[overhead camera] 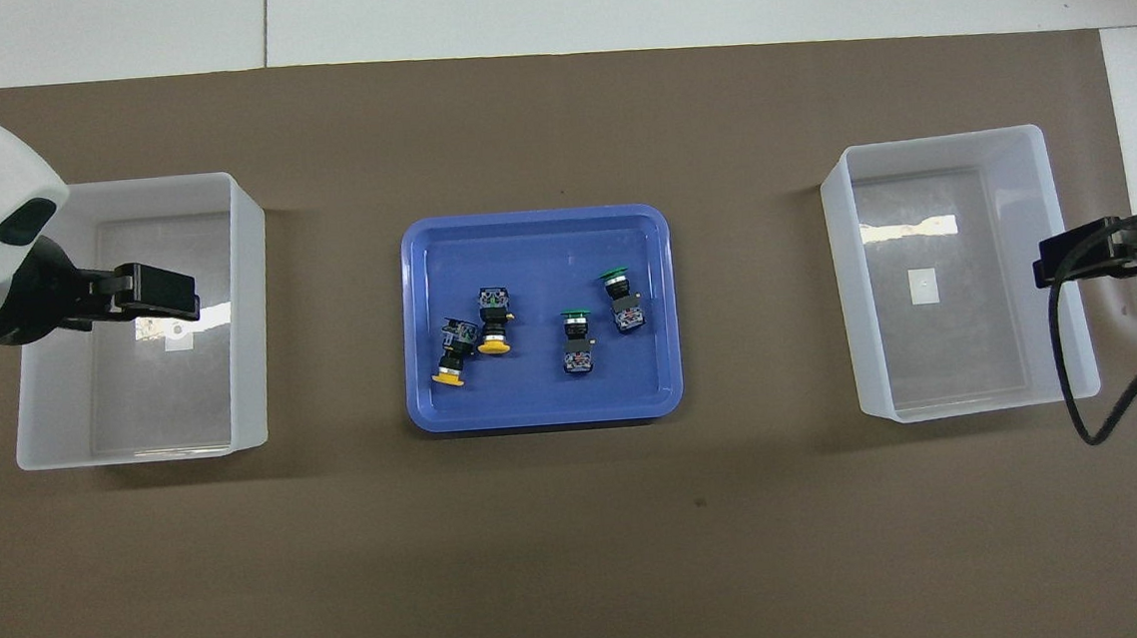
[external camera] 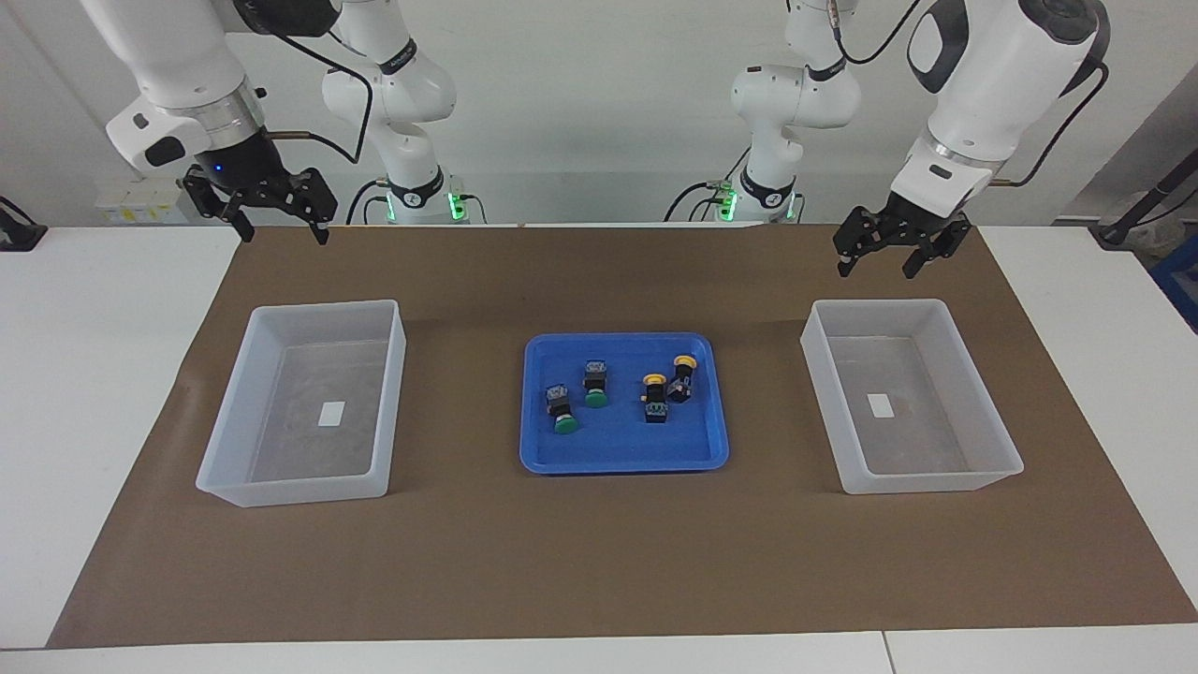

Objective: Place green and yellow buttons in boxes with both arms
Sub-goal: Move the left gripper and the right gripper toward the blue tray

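Note:
The robot's left gripper is open and has a clear way to the nearer yellow button (overhead camera: 454, 351), so it should move toward the button next until the fingers straddle its black body (overhead camera: 452, 359).
Two green buttons (external camera: 564, 413) (external camera: 596, 386) and two yellow buttons (external camera: 654, 393) (external camera: 683, 373) lie on their sides in the blue tray (external camera: 622, 459). From overhead the yellow buttons (overhead camera: 451, 357) (overhead camera: 494, 330) are toward the left arm's end and the green buttons (overhead camera: 577, 334) (overhead camera: 620, 295) toward the right arm's. One empty box (external camera: 922, 482) (overhead camera: 246, 312) stands at the left arm's end, and my left gripper (external camera: 874, 270) (overhead camera: 162, 293) hangs open high over it. My right gripper (external camera: 284, 234) (overhead camera: 1075, 260) waits open, raised over the outer wall of the other empty box (external camera: 290, 491) (overhead camera: 847, 290).
A brown mat (external camera: 599, 562) covers the middle of the white table (external camera: 103, 374), with the tray at its centre between the boxes. A black cable (overhead camera: 1084, 393) loops down from the right arm beside its box.

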Controlling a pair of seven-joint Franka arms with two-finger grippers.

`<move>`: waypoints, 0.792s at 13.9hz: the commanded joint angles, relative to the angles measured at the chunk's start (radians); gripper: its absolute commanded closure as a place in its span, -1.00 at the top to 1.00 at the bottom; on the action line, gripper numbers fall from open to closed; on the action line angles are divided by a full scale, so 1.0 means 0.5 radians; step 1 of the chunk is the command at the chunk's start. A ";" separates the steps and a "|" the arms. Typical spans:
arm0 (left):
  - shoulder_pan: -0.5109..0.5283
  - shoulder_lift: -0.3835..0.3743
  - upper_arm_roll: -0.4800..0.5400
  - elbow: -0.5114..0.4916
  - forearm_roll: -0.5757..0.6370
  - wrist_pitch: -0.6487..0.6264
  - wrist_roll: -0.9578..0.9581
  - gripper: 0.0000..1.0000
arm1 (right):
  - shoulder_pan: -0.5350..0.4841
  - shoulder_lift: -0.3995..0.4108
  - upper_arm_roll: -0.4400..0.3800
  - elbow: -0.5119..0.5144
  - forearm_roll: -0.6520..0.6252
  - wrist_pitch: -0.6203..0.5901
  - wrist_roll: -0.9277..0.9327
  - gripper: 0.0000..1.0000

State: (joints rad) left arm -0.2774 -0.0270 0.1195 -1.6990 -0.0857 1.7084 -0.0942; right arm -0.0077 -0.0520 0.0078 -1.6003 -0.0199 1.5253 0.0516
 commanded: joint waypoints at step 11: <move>-0.473 0.152 0.019 -0.544 -0.092 0.847 -0.376 1.00 | 0.147 -0.172 0.040 -0.548 0.012 0.664 0.053 1.00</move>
State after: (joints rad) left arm -0.4964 0.0906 0.1134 -1.8810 -0.1207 2.0586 -0.2802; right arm 0.0458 -0.0941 0.0234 -1.7889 -0.0188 1.7814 0.0620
